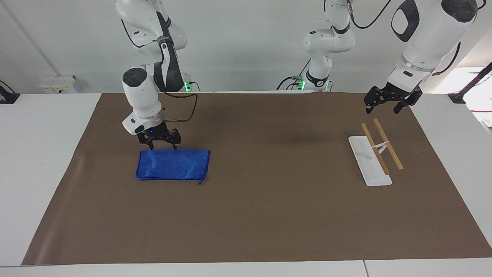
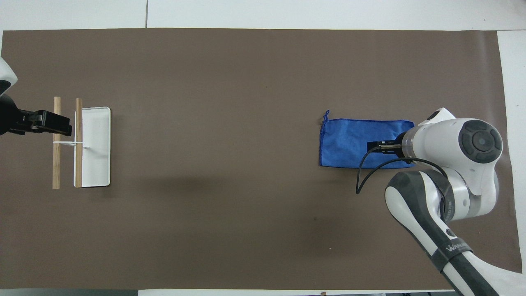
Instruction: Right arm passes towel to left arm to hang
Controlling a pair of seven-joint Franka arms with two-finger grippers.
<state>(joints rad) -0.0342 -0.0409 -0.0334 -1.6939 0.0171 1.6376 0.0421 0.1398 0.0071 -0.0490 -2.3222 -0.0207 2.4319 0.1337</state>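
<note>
My right gripper should keep going down to the middle of the towel until its open fingers can pinch the cloth there, because the blue towel's corner loop (image 2: 326,115) lies clear of them.
The blue towel (image 1: 173,164) lies flat on the brown mat toward the right arm's end of the table; it also shows in the overhead view (image 2: 349,142). Its corner loop (image 2: 326,114) points away from the robots. My right gripper (image 1: 163,146) is open, fingers pointing down, just above the towel's edge nearest the robots; in the overhead view (image 2: 380,147) it covers part of the towel. My left gripper (image 1: 388,108) is open and waits above the mat near the rack; in the overhead view (image 2: 51,124) it is over the wooden rails.
A towel rack lies toward the left arm's end: a white base (image 1: 369,161) (image 2: 96,146) with two wooden rails (image 1: 388,143) (image 2: 56,142). The brown mat (image 1: 269,215) covers most of the white table.
</note>
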